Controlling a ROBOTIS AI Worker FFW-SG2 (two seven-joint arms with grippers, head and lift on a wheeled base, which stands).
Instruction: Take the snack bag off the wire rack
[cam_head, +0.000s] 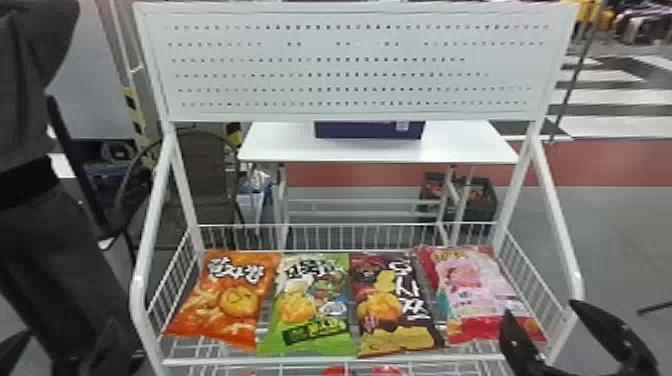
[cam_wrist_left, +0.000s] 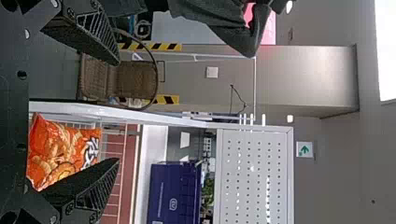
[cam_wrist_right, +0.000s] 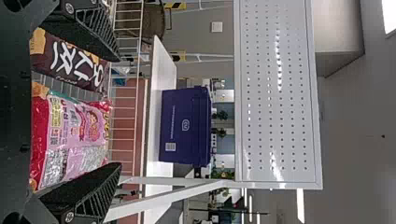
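Note:
I expect the pink snack bag (cam_head: 482, 298) to crease at the pinch but stay spread out when I lift it, because it has a broad, plump front (cam_head: 468, 276).
Four snack bags lie side by side on the wire rack (cam_head: 320, 361): orange (cam_head: 232, 300), green (cam_head: 312, 305), dark brown (cam_head: 395, 305) and pink (cam_head: 477, 295). At the rack's front right corner, my right gripper (cam_head: 542, 312) stands open, just right of the pink bag's lower end. Low at the left edge, my left gripper (cam_head: 72, 347) is left of the rack. Its fingers are spread in the left wrist view, where the left gripper (cam_wrist_left: 119, 111) has the orange bag (cam_wrist_left: 60, 149) beyond it. In the right wrist view, the pink bag (cam_wrist_right: 70, 137) shows between the right gripper's (cam_wrist_right: 120, 112) parted fingers.
White tubular posts (cam_head: 150, 270) flank the rack and hold a perforated panel (cam_head: 350, 65) above its back. Wire walls (cam_head: 350, 237) edge the basket. Behind are a white table (cam_head: 280, 145) with a purple box (cam_head: 367, 131), and a chair (cam_head: 207, 175). Red items lie below the shelf.

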